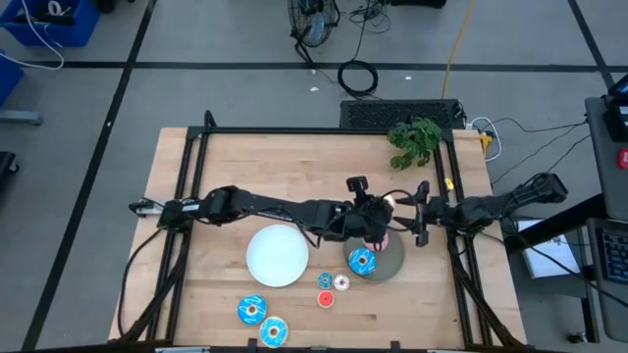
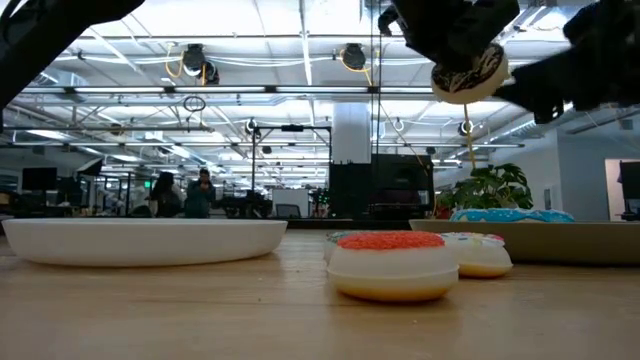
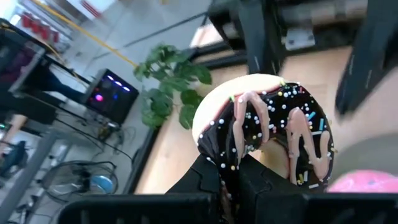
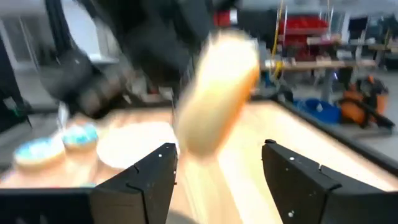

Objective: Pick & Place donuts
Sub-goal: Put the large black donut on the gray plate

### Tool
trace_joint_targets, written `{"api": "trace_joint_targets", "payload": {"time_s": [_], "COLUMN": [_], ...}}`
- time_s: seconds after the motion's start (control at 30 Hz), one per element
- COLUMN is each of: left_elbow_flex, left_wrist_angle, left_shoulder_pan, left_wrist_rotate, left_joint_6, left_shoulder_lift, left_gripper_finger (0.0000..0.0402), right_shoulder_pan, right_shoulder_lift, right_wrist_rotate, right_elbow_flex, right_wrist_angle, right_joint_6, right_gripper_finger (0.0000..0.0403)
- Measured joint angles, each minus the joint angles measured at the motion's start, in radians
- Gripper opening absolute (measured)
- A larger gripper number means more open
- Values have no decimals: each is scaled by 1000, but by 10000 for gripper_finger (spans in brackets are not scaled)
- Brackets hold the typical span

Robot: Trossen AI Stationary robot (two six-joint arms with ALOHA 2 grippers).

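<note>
The grey plate's free side (image 1: 394, 259) is toward my right arm. My right gripper should therefore take the brown donut (image 2: 470, 80) from my left gripper before placing it.
My left gripper (image 3: 233, 171) is shut on the brown donut (image 3: 273, 124), which has sprinkles and pink drizzle. In the high view the left gripper (image 1: 375, 226) hangs over the grey plate (image 1: 392, 267). A blue donut (image 1: 361, 261) and a pink donut (image 1: 384, 239) lie on that plate. My right gripper (image 4: 217, 158) is open and stands close by the held donut (image 4: 217, 93), toward the table's right, touching nothing. Two more blue donuts (image 1: 252, 310) (image 1: 273, 330) lie flat near the near edge. The tiny red (image 2: 392, 262) and pale pink (image 2: 482, 254) donuts rest on the wood. My left gripper pinches the brown donut between its two fingers (image 3: 202, 177) at the lower part of the ring (image 3: 225, 163), near the rim. The donut is lifted clear, high above the grey plate (image 2: 560, 242), and stands tilted on edge (image 2: 468, 70), with its iced face turned to one side.
An empty white plate (image 1: 277, 255) sits left of the grey one. A green plant (image 1: 414, 139) stands at the far right corner. Black frame rails (image 1: 186, 196) run along the table's left and right sides. Bare wood lies toward the far edge.
</note>
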Motion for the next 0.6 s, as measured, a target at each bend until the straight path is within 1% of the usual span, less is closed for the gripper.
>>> {"api": "trace_joint_targets", "payload": {"time_s": [0.03,0.1,0.2,0.27,0.33,0.47,0.6], "left_elbow_flex": [0,0,0,0,0,-1,-1], "left_wrist_angle": [15,39,47,44,43,47,47], "left_shoulder_pan": [-1,1,3,3,3,-1,-3], "left_wrist_rotate": [-9,-16,-23,-53,-85,-83,-87], "left_joint_6": [13,36,50,64,85,98,106], "left_shoulder_lift": [0,0,0,4,10,26,33], "left_gripper_finger": [14,14,14,14,14,14,14], "right_shoulder_pan": [0,0,0,-1,0,0,0], "right_shoulder_lift": [24,72,130,156,175,187,189], "right_wrist_rotate": [1,4,47,57,52,52,52], "right_elbow_flex": [9,24,24,24,24,26,26], "right_wrist_angle": [-3,62,147,189,239,278,288], "right_joint_6": [12,22,23,22,27,33,52], "right_gripper_finger": [219,218,219,222,226,227,220]}}
